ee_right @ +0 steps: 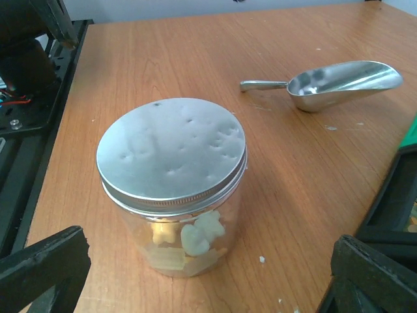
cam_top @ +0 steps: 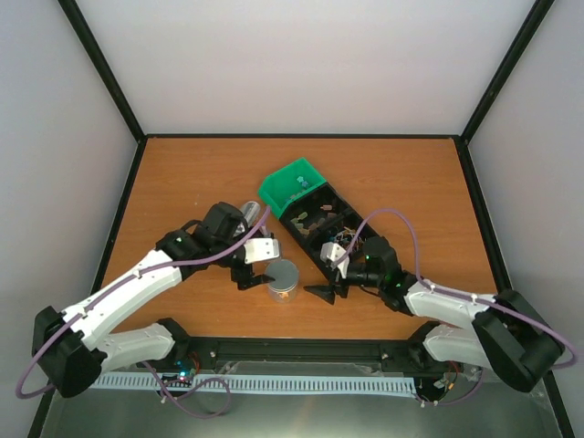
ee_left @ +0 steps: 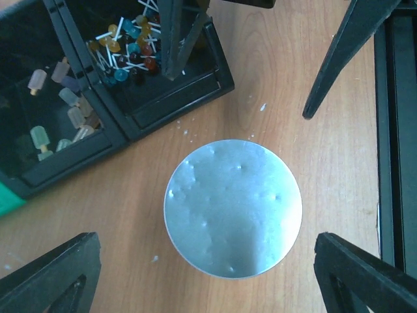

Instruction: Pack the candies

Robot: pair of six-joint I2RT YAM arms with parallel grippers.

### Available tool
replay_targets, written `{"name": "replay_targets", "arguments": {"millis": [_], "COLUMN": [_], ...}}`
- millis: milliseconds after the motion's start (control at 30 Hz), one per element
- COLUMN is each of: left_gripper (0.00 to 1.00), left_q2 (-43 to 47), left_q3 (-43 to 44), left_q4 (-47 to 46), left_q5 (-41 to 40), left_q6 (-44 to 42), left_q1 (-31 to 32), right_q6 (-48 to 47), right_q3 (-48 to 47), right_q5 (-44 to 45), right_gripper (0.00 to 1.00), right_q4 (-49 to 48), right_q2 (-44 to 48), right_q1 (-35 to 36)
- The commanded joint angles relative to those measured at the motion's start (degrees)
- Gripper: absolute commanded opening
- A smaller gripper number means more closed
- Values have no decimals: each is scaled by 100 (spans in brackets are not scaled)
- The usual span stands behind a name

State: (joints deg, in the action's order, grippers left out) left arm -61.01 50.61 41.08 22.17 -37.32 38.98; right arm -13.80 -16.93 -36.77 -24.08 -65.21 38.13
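Observation:
The robot's right gripper should first keep the jar's clear side [ee_right: 186,244] still, since the jar [cam_top: 283,276] stands free of both open grippers, and then the left gripper should turn the silver lid.
A clear jar [ee_right: 172,228] with a dimpled silver screw lid [ee_right: 171,153] stands on the wooden table, at centre front in the top view [cam_top: 284,281]. Through its wall a few pale yellow and white candies [ee_right: 195,235] show at the bottom. My left gripper [ee_left: 207,241] hangs open over the lid [ee_left: 232,208], one finger on each side and touching nothing. My right gripper [ee_right: 212,238] is open too, low on the table just right of the jar [cam_top: 326,292] and facing it. Nothing is held.
A black compartment tray [cam_top: 315,228] lies behind the jar, with coloured-headed sticks [ee_left: 130,45] and pastel pieces [ee_left: 58,111] in it. A green bin [cam_top: 292,182] sits at its far end. A metal scoop [ee_right: 339,81] lies on the table behind the left gripper. Crumbs dot the wood.

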Motion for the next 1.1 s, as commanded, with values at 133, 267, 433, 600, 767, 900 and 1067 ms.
{"name": "replay_targets", "arguments": {"millis": [133, 267, 433, 600, 767, 900, 1067], "left_gripper": [98, 100, 98, 94, 84, 75, 68], "left_q2": [-395, -464, -494, -535, -447, -487, -534], "left_q3": [-280, -493, -735, -796, -954, -1043, -1097], "left_q4": [-737, -991, -1239, -1291, -1541, -1675, -1731], "left_q5": [289, 298, 286, -37, -134, -188, -212], "left_q6": [457, 512, 633, 607, 437, 390, 259], "left_q1": [155, 283, 454, 631, 686, 711, 734], "right_q6": [-393, -312, -478, -333, -407, -340, -323], "right_q3": [16, 23, 92, -47, -197, -359, -598], "right_q5": [-29, 260, 96, 265, 236, 292, 366], "right_gripper": [100, 100, 100, 100, 100, 100, 100], "right_q4": [-1329, -1883, -2406, -3139, -3490, -3614, -3700], "right_q2": [-904, -1428, -1901, -2560, -3023, -3266, -3543], "right_q1": [352, 449, 488, 585, 728, 787, 898]}}
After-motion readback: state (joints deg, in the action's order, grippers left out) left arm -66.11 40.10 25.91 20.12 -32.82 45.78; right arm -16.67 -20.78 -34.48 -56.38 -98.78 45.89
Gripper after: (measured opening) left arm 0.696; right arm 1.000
